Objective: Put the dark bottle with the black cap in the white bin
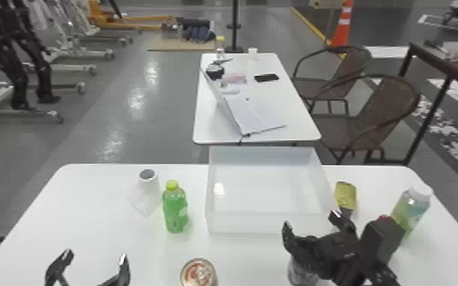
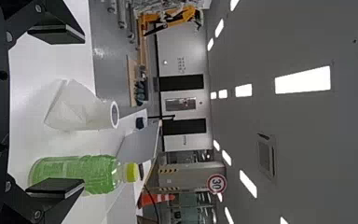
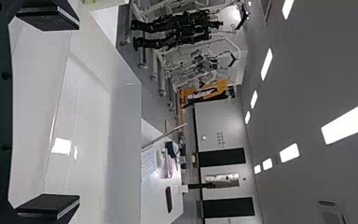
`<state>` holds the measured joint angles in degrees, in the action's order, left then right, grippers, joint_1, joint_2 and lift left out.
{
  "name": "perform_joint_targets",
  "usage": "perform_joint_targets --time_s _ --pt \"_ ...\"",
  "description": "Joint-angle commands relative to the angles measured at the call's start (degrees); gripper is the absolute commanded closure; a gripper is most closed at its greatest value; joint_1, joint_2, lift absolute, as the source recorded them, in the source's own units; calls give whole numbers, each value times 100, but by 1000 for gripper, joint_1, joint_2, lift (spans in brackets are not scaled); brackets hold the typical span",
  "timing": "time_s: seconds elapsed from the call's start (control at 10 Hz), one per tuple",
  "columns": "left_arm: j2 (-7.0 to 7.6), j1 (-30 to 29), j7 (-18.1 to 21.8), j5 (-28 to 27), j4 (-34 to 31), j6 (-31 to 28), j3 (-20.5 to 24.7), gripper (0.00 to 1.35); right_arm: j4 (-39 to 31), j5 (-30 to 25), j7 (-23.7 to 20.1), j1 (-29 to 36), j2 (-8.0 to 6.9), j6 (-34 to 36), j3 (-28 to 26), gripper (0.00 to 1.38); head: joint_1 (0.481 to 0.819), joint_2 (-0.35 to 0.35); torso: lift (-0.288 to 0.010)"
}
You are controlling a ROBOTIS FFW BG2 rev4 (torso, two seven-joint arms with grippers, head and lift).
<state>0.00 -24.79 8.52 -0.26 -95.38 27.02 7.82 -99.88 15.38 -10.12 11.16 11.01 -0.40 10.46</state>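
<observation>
A clear greyish base (image 1: 300,274) can be seen under my right gripper, so I should expect the dark bottle (image 1: 303,258) with its black cap out of sight behind the arm.
The white bin (image 1: 270,222) stands at the table's far middle, and its wall (image 3: 126,140) spans much of the right wrist view. My right gripper (image 1: 310,223) is over the table by the bin's near right corner, open with nothing between its fingers; the right wrist view has this gripper (image 3: 77,114) facing the bin. Beneath it, partly covered by the arm, is a clear greyish object (image 1: 299,273); I cannot tell which item it is. At the near left, my left gripper (image 1: 96,256) is held open and empty, as the left wrist view confirms for the gripper (image 2: 81,111).
Left of the bin are a green bottle with a yellow cap (image 1: 175,209) and a white roll (image 1: 149,188). A can (image 1: 198,274) stands at the near middle. Right of the bin are a yellow can (image 1: 345,194) and a white-capped bottle (image 1: 412,207); something red-topped (image 1: 384,218) is behind the right arm.
</observation>
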Motion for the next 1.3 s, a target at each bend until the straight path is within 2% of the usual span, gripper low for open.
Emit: perform_joint_targets --time_s 0.0,0.2,0.3,0.4,0.6,0.8,1.2 --pt "-15 1 0 0 2 14 0 206 -243 141 1 158 24 330 -53 -2 549 0 -100" --pt "-15 10 0 0 11 14 0 206 -691 387 1 431 270 743 -97 -2 549 0 -100" --pt "-15 19 0 0 20 14 -9 206 -665 554 1 484 367 761 -105 18 549 0 -100" --pt "-15 36 0 0 28 14 -17 206 -542 616 1 475 340 761 -105 140 549 0 -100" --pt "-15 45 0 9 37 23 -26 206 -559 519 1 457 279 1033 -123 242 549 0 -100" --pt "-15 54 0 9 37 40 -26 206 -594 572 1 431 270 1464 -140 246 549 0 -100" --pt "-15 71 0 9 55 67 -17 208 -656 712 98 431 270 1895 -167 246 549 0 -100"
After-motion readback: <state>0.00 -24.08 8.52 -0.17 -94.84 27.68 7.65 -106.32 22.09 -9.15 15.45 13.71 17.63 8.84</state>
